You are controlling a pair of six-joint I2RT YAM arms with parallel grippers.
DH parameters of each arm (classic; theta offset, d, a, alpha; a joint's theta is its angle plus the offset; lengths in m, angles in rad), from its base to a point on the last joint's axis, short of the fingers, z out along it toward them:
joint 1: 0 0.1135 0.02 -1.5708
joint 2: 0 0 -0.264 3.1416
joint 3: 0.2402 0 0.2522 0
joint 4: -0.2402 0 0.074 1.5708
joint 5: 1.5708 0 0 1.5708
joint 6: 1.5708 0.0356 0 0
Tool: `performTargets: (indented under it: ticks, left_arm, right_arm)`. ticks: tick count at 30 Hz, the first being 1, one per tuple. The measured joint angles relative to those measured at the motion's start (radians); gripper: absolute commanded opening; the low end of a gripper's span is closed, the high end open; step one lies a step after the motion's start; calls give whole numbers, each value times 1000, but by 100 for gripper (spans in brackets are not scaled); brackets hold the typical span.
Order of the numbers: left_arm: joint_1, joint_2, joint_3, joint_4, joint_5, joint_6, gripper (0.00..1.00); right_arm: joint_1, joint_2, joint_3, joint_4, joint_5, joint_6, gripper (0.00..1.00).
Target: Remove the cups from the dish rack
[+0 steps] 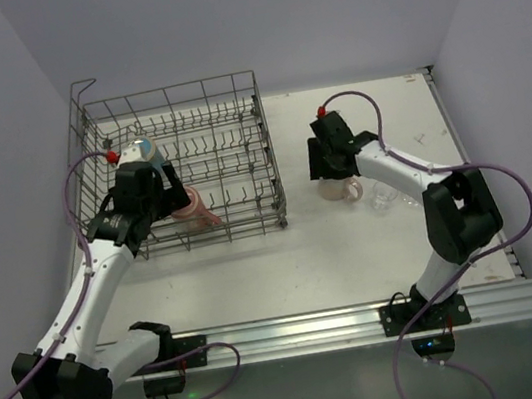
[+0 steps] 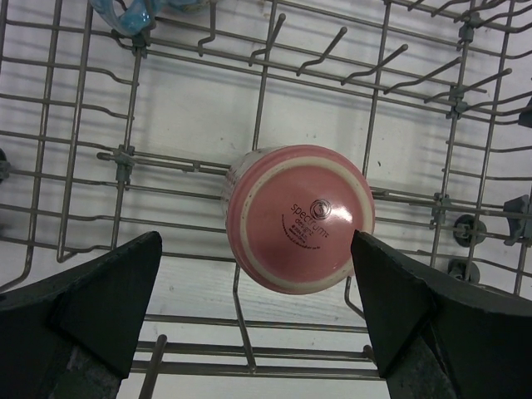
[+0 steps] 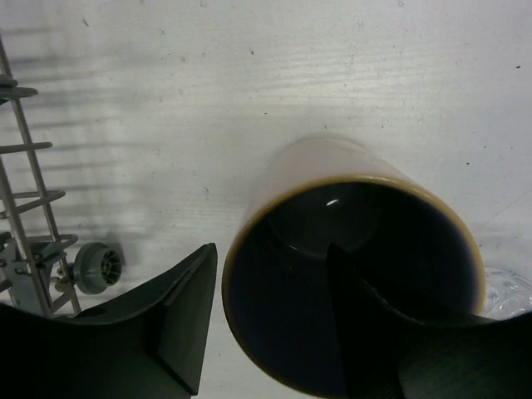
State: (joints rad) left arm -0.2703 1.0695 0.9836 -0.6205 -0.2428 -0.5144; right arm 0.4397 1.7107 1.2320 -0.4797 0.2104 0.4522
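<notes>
Next, my left gripper turns to straddle the cup's base [image 2: 301, 219] clear of the handle, because the pink cup's handle [image 1: 211, 216] slants out towards one finger of that gripper.
The grey wire dish rack [image 1: 229, 94] stands at the back left. A pink cup [image 1: 194, 209] lies among its prongs; the left wrist view shows its pink base [image 2: 299, 220] turned towards the camera. My left gripper [image 2: 256, 241] is open above that cup, its fingers not yet around it. A pale pink-cream mug [image 1: 337, 189] stands upright on the table right of the rack. My right gripper [image 3: 268, 258] is open over the mug's wall [image 3: 249, 224], one finger outside and one inside. A clear glass tumbler [image 1: 383, 199] lies beside the mug.
A bluish cup [image 1: 141, 147] sits in the rack's far left part, behind my left gripper, and shows in the left wrist view [image 2: 125, 12]. The rack's corner and wheel [image 3: 98, 268] are just left of the right gripper. White walls close in the table.
</notes>
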Motion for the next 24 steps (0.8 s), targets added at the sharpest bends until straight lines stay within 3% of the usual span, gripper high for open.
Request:
performTargets:
  ticks: [11,24]
  left_arm:
    - [0,116,60,-60,21,-44,100]
    - [0,276,332,-318,-10,-202,100]
  right_arm:
    - [19,-233,-89,-26,4,12,63]
    - [19,-509,-159,-69,8,26,64]
